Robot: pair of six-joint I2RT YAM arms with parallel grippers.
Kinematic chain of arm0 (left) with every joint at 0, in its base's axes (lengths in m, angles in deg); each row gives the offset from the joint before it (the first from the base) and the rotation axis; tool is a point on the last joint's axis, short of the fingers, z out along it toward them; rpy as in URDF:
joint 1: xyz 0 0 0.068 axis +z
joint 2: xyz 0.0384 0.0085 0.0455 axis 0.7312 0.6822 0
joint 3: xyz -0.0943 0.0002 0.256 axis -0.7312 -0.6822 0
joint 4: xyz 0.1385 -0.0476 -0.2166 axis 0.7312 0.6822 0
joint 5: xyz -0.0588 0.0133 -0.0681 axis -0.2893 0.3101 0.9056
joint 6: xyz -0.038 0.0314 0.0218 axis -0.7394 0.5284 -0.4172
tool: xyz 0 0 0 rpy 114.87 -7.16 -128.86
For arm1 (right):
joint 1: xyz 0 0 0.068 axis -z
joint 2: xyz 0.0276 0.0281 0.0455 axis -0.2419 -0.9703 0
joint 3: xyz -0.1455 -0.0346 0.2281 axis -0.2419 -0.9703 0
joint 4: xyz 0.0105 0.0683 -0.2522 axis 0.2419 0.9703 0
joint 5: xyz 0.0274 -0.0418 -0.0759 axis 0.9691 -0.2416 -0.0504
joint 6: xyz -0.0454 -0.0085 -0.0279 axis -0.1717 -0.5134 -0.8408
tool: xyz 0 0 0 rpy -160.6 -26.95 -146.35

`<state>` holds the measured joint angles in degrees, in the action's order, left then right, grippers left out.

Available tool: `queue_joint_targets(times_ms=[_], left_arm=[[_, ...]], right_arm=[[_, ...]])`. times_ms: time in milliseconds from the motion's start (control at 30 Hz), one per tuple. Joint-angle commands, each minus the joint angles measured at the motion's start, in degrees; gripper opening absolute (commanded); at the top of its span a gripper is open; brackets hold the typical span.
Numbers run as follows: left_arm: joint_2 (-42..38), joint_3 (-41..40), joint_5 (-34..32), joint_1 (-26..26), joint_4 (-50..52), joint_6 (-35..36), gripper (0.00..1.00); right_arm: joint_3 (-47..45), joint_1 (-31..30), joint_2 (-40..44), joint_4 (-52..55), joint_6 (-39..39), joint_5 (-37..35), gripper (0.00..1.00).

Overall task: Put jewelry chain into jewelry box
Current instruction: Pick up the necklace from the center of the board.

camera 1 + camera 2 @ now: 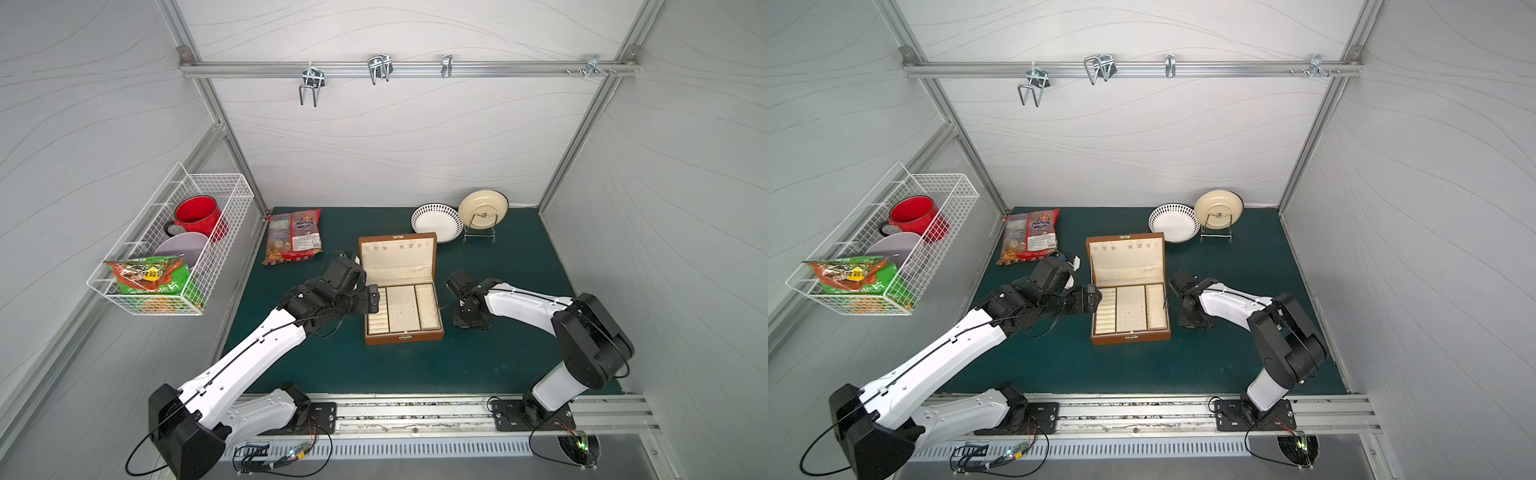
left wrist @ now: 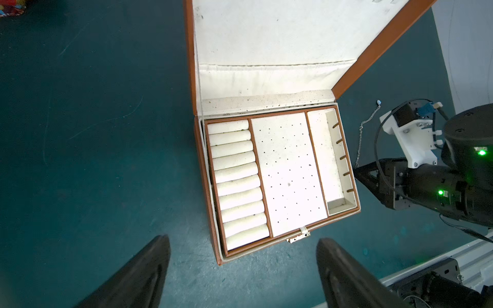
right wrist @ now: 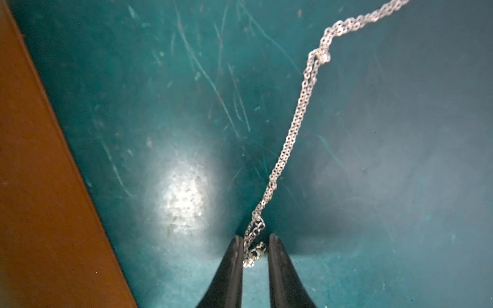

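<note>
Next, I raise the jewelry chain and grab its far end (image 2: 378, 103) with my left gripper, because the chain reaches a long way from the chain's end in my right gripper (image 3: 254, 252).
The jewelry box (image 1: 403, 337) (image 1: 1131, 337) stands open mid-mat, brown outside and cream inside, with its lid tilted back. In the left wrist view its tray (image 2: 288, 170) holds nothing. The jewelry chain (image 2: 360, 133) (image 3: 290, 133), thin and silvery, lies on the green mat beside the box's right wall (image 3: 40, 186). My right gripper (image 3: 256, 240) (image 2: 357, 170) is down at the mat. Its fingers stand a narrow gap apart, with the chain's clasp end between them. My left gripper (image 1: 374, 297) (image 1: 1094, 297) (image 2: 242, 238) hovers wide open at the box's left edge, holding nothing.
A snack bag (image 1: 294, 237) lies at the back left of the mat. A patterned plate (image 1: 436, 222) and a cream plate on a wire stand (image 1: 483, 208) sit behind the box. A wire basket (image 1: 166, 249) with a red mug hangs on the left wall.
</note>
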<state>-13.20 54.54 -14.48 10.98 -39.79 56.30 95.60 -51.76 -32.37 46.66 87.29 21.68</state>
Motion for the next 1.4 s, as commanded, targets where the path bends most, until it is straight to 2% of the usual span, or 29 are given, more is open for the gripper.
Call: queue_joint_targets(times_ms=[0,67,167,433,733,900,1133,1367], left_arm=[[-1.3,0.0,-0.9,-0.2,-0.7,0.0,0.91],[-1.2,0.0,-0.9,-0.2,-0.7,-0.1,0.91],[-1.3,0.0,-1.0,-0.2,-0.6,0.0,0.91],[-0.8,0.2,-0.4,-0.2,-1.5,0.4,0.91],[2.1,0.9,4.3,-0.2,-7.4,1.9,0.89],[4.1,1.6,7.8,-1.3,-12.1,3.6,0.85],[7.2,2.3,13.5,-4.5,-20.4,8.6,0.74],[8.3,1.5,20.4,-7.3,-31.2,14.7,0.68]], right_arm=[[-0.9,-0.7,-2.8,-0.7,0.9,1.3,0.09],[-0.6,-0.7,-2.5,-0.2,1.0,0.7,0.03],[0.1,-0.7,-0.2,0.9,0.7,-0.5,0.0],[5.5,0.2,11.2,7.6,-2.9,-5.2,0.0],[14.0,5.8,21.4,16.8,-9.2,-4.9,0.0],[19.9,6.8,23.4,20.6,-11.9,-5.6,0.0],[31.1,6.9,23.5,26.0,-14.7,-5.2,0.0],[40.6,6.9,22.5,28.0,-17.1,2.4,0.0]])
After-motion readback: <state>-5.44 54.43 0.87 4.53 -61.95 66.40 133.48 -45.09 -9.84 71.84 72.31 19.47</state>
